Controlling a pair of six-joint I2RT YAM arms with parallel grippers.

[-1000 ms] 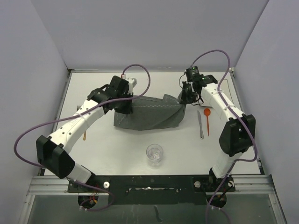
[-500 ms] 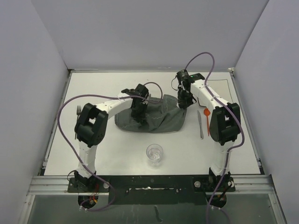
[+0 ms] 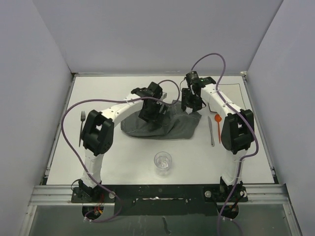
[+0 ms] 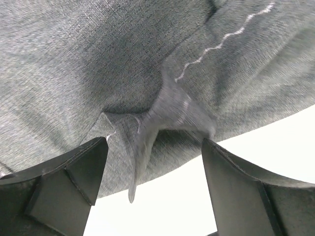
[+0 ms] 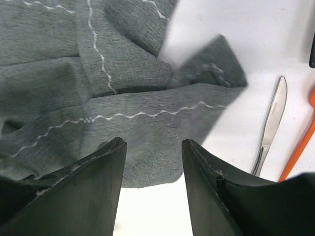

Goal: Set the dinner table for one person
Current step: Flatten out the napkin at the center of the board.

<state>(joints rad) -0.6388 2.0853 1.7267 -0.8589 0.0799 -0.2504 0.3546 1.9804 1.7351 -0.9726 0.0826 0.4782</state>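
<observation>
I should take the fork-side edge (image 3: 124,124) with my left gripper and the middle with my right gripper before both lift, because the placemat's middle (image 3: 169,124) is folded under my left gripper.
The dark grey stitched placemat (image 3: 162,125) lies crumpled and folded on the white dinner table (image 3: 123,157). My left gripper (image 3: 154,112) hangs over its left-middle part with the jaws open. In the left wrist view a blurred fold of the placemat (image 4: 98,59) sags between the open fingers (image 4: 83,169), held by neither. My right gripper (image 3: 191,102) is open over the placemat's back right corner. In the right wrist view the placemat (image 5: 123,73) lies just beyond the open gripper (image 5: 153,162), apart from the pads.
A clear cup (image 3: 163,162) stands in front of the placemat. A metal knife (image 3: 211,130) and an orange spoon (image 3: 218,125) lie to the right, also seen as knife (image 5: 268,132) and spoon (image 5: 300,152). A fork (image 3: 81,128) lies at far left.
Both grippers have opened and let go of the placemat, which has sunk onto the table in folds. The left gripper came down and moved to the right; the right gripper drew back a little.
</observation>
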